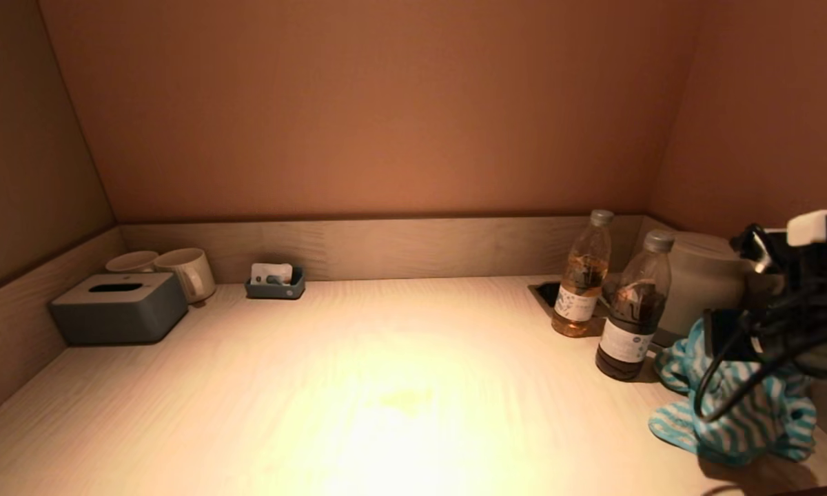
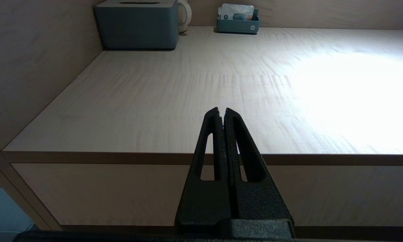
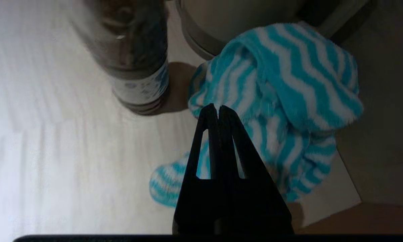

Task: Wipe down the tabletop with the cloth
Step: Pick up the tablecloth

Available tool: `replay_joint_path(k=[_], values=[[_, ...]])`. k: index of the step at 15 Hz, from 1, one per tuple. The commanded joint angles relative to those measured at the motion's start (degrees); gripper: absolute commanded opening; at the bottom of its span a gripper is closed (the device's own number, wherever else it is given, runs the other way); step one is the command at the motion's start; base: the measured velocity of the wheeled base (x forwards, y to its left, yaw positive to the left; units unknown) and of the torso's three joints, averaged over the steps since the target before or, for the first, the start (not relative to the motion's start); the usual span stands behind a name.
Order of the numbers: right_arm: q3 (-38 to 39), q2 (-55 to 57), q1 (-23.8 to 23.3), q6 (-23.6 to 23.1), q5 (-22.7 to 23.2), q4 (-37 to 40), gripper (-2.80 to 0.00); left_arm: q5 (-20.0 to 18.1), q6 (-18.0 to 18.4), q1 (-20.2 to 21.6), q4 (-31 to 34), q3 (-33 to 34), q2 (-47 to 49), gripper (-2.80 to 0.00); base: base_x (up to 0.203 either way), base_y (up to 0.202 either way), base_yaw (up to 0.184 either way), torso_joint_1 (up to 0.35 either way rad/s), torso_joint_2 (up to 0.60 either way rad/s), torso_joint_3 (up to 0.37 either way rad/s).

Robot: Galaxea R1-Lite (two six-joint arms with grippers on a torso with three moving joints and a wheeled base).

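Observation:
My right gripper should open its fingers, which are shut above the cloth's edge (image 3: 198,94) near the dark bottle, and then lower them around the cloth's bunched middle (image 1: 748,409).
The cloth (image 1: 751,420) is turquoise with white stripes and lies bunched on the pale wooden tabletop (image 1: 386,386) at the front right corner. My right gripper (image 1: 720,337) hangs just over the cloth's left part, shut, with its tips against the cloth (image 3: 288,67) in the right wrist view (image 3: 217,107); no fold shows between the fingers. My left gripper (image 2: 221,109) is shut and empty, parked low in front of the table's front left edge, out of the head view.
Two bottles, one amber (image 1: 582,275) and one dark (image 1: 634,310), stand just left of the cloth. A white kettle (image 1: 703,282) stands behind it. A grey tissue box (image 1: 118,306), two cups (image 1: 186,272) and a small tray (image 1: 274,282) stand at the back left. Walls enclose three sides.

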Motion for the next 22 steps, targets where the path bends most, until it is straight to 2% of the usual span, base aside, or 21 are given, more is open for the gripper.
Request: replay_joint_path(k=[1,4,13,14,15,22], values=[[-3.5,10.7,-2.5,0.0,-0.8,-2.3,-2.80,0.0,-0.1,0.0,0.0,0.0,0.0,-2.80,0.000,0.000,0.000,0.000,0.00,0.000],[-4.0,12.0,-4.9,0.0,-0.9,-2.4,-2.80,0.0,-0.1,0.0,0.0,0.0,0.0,-2.80,0.000,0.000,0.000,0.000,0.00,0.000],[2.3,1.6,-4.5,-0.5,-0.7,-0.5,-2.80,0.0,-0.1,0.0,0.0,0.0,0.0,-2.80,0.000,0.000,0.000,0.000,0.00,0.000],[3.2,-0.5,-4.4,-0.9,-0.6,0.3,-2.24,0.0,-0.1,0.0,0.0,0.0,0.0,-2.80,0.000,0.000,0.000,0.000,0.00,0.000],[4.0,-1.7,-4.4,-1.4,-0.5,1.7,0.00,0.0,-0.1,0.0,0.0,0.0,0.0,-2.80,0.000,0.000,0.000,0.000,0.00,0.000],[5.9,2.8,-5.3,-0.4,-0.5,1.7,0.00,0.0,-0.1,0.0,0.0,0.0,0.0,-2.80,0.000,0.000,0.000,0.000,0.00,0.000]])
